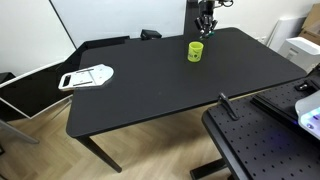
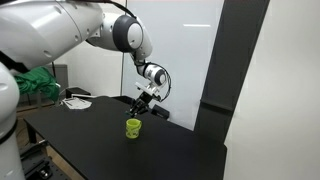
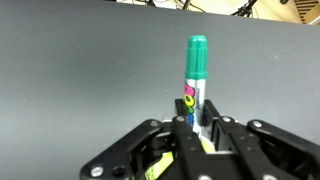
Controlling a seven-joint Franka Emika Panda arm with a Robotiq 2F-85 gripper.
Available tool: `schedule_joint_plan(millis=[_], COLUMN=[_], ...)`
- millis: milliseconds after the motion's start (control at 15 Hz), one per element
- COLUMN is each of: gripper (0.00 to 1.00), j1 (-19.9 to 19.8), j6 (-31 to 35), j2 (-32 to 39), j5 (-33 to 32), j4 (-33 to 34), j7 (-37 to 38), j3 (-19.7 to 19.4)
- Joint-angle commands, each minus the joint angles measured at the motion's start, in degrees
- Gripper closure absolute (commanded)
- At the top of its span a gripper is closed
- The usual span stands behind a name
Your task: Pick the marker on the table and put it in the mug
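Observation:
I should go on carrying the marker with my gripper to the upright mug's opening [image 1: 195, 45], because the marker's pale body [image 3: 195, 97] points toward it. I should let go once the marker's end is inside.
The marker [image 3: 196, 85] has a pale body with a coloured label and a green cap. In the wrist view it stands between my gripper's [image 3: 198, 128] jaws, cap pointing away over the black table [image 3: 70, 70]. In both exterior views my gripper [image 1: 205, 30] [image 2: 144, 100] hangs above the table's far part. It is a little above and behind the yellow-green mug [image 1: 196, 50] [image 2: 133, 128], which stands upright on the table [image 1: 150, 95]. The marker shows as a small green-tipped stick in my gripper in the exterior views. The mug shows at the bottom of the wrist view.
A white flat object [image 1: 88, 76] lies at one end of the table. A black board dotted with holes [image 1: 262, 145] stands beside the table's near corner, with white equipment [image 1: 300, 52] behind it. A dark box [image 1: 150, 35] is behind the far edge. Green cloth [image 2: 40, 85] lies beyond the arm.

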Motion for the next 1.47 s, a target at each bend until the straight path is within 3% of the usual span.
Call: schedule_joint_plan(millis=[0, 1067, 1133, 1200, 1400], gripper=[0.95, 0.94, 0.54, 0.53, 0.34], j1=[-0.4, -1.6, -1.6, -1.6, -1.4], j6=[-4.4, -11.7, -11.9, -12.0, -11.3], j2=[4.9, 20.0, 20.4, 20.7, 21.0], j5=[1.9, 5.7, 5.8, 5.8, 5.5], j4=[8.3, 27.6, 28.4, 29.1, 31.0], j7=[3.5, 10.7, 10.7, 10.9, 11.0], j3=[0.2, 0.8, 0.9, 0.9, 0.8])
